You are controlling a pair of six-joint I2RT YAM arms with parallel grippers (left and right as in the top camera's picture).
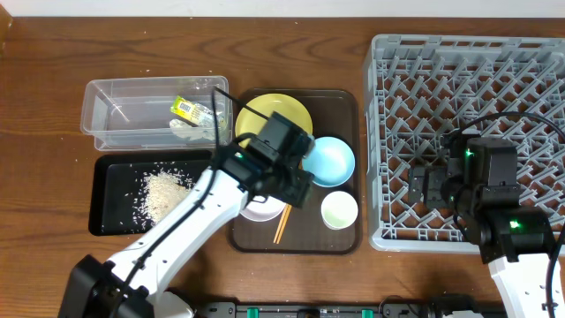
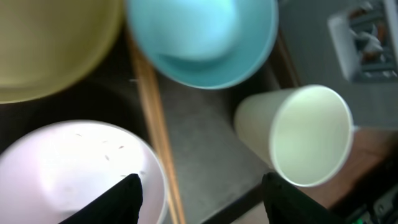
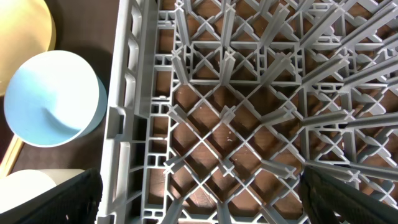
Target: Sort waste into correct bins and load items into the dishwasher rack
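Rice grains [image 2: 107, 154] are stuck inside the white bowl, so my left gripper should grab the bowl by its rim and tilt it over the black tray [image 1: 166, 200] before it loads the bowl.
On the brown serving tray [image 1: 346, 110] lie the yellow plate [image 1: 274, 113], light blue bowl [image 1: 329, 162], white cup [image 1: 339, 210], white bowl [image 1: 263, 210] and chopsticks [image 1: 282, 227]. My left gripper [image 1: 289, 184] hovers open and empty over the white bowl's edge. In the left wrist view its fingers [image 2: 202, 202] straddle the chopsticks [image 2: 155, 118], between the white bowl [image 2: 68, 168] and the cup [image 2: 305, 134]. My right gripper [image 1: 425, 185] is open and empty over the grey dishwasher rack [image 1: 468, 88], near its left wall [image 3: 205, 205]. The wrapper [image 1: 190, 110] lies in the clear tub [image 1: 115, 110]. Rice [image 1: 166, 190] lies in the black tray [image 1: 110, 216].
The left wrist view also shows the blue bowl [image 2: 205, 37] and yellow plate [image 2: 50, 43]. The right wrist view shows rack pegs [image 3: 249, 112], the blue bowl [image 3: 53, 99] and the cup's rim [image 3: 37, 186] left of the rack wall. The rack holds nothing.
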